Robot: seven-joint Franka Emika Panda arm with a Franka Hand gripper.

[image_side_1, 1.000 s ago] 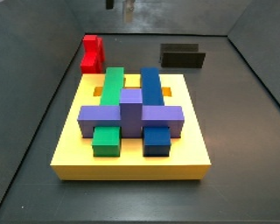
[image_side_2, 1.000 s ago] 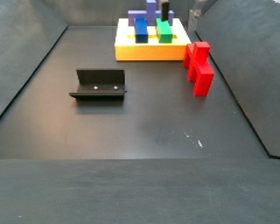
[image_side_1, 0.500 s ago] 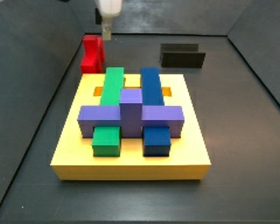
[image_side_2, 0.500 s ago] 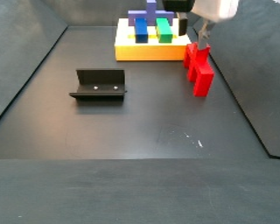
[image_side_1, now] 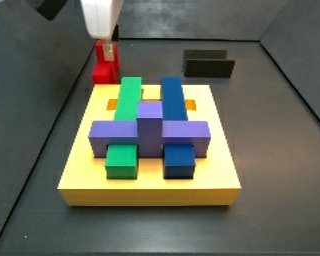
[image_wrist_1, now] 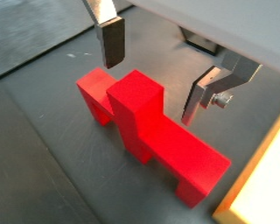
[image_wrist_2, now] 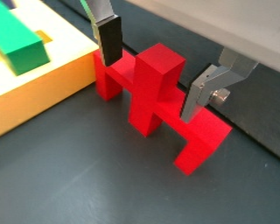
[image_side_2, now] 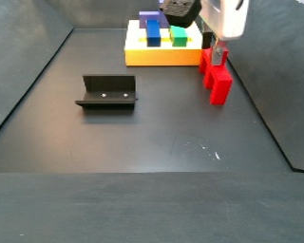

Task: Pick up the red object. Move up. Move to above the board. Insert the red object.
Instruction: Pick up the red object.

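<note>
My gripper will lower the red object (image_side_1: pixel 107 68), and it will straddle the green and blue blocks, its outer legs dropping into the open slots on either side.
The red object (image_wrist_1: pixel 149 131) is an arch-shaped block lying on the dark floor beside the yellow board (image_side_1: pixel 149 180); it also shows in the wrist view (image_wrist_2: pixel 154 101) and in both side views (image_side_1: pixel 105 62) (image_side_2: pixel 217 76). My gripper (image_wrist_1: pixel 154 74) is open and low over it, one finger (image_wrist_1: pixel 112 42) on each side of its raised centre ridge, not touching it. In the wrist view (image_wrist_2: pixel 150 70) the far finger (image_wrist_2: pixel 201 94) stands beside the bar. The gripper shows in the side views (image_side_1: pixel 107 48) (image_side_2: pixel 215 49). The board carries green, blue and purple blocks (image_side_1: pixel 149 125).
The dark L-shaped fixture (image_side_2: pixel 107 92) stands on the floor, also seen at the back in a side view (image_side_1: pixel 208 65). Grey walls enclose the floor on all sides; the red object lies close to one wall.
The gripper has come down from high above and moved over the red object, its fingers now straddling the block's centre ridge. Nothing else moved.
</note>
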